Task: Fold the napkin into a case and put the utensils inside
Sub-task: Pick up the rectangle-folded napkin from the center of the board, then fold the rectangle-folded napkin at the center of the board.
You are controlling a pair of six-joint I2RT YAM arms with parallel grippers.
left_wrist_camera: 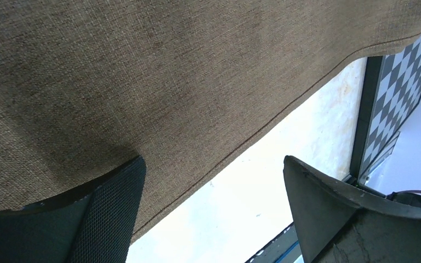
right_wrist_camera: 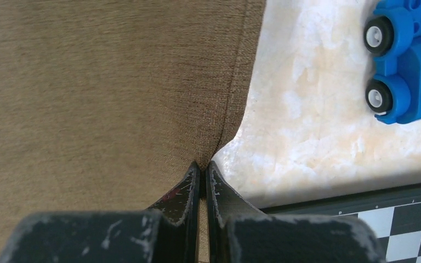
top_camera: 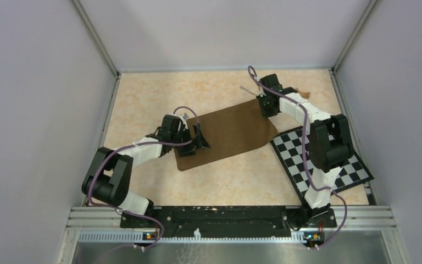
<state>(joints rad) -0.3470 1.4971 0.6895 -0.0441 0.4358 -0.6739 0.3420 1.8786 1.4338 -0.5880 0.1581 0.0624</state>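
The napkin [top_camera: 213, 135] has my left gripper above it where the fold must land. My left gripper should move left past the napkin's short edge [top_camera: 178, 163] before my right gripper folds the napkin.
The dark brown napkin [top_camera: 225, 135] lies flat in the middle of the table. My right gripper [top_camera: 266, 107] is shut on its far right edge. In the right wrist view the fingertips [right_wrist_camera: 193, 178] pinch a pulled-up fold of the cloth [right_wrist_camera: 98, 82]. My left gripper [top_camera: 199, 140] stands open over the napkin's near left part. One of its fingers [left_wrist_camera: 104, 219] rests above the cloth [left_wrist_camera: 142, 82], and the other [left_wrist_camera: 351, 219] is over bare table, with the hem running between them. A slim pale thing [top_camera: 245, 88], maybe the fork, lies beyond the right gripper. The knife is not in view.
A black-and-white checkered board [top_camera: 329, 159] lies at the right, under the right arm, close to the napkin's right corner. A blue toy car [right_wrist_camera: 408, 60] sits on the table just beyond the napkin's edge. Grey walls close the table on three sides.
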